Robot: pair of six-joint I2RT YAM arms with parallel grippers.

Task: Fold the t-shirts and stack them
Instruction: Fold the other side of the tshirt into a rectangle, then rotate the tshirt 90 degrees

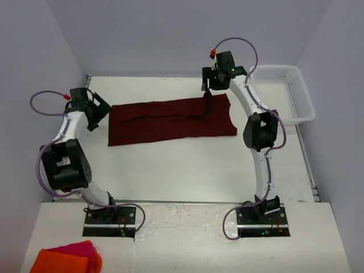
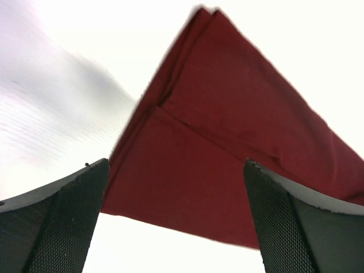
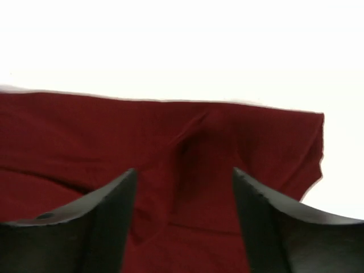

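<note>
The maroon t-shirt (image 1: 162,124) lies across the table's back, so my right gripper should pin its end (image 1: 218,124) near the basket while my left gripper swings the other end nearer.
One dark maroon t-shirt (image 1: 170,120) lies folded into a long band across the back half of the white table (image 1: 187,170). My left gripper (image 1: 104,112) hovers at the band's left end. In the left wrist view its fingers (image 2: 62,219) stand wide apart, open and holding nothing, with the t-shirt (image 2: 216,142) and its corner on the table between them. My right gripper (image 1: 209,94) is over the band's back edge, towards its right end. It is open above the t-shirt (image 3: 114,131), where a small raised crease (image 3: 190,145) sits between its tips, and nothing is held.
A white plastic basket (image 1: 287,94) stands at the back right corner of the table. Bright orange and pink cloths (image 1: 68,259) lie on the near platform at the bottom left. Walls close in the table on the left, back and right.
</note>
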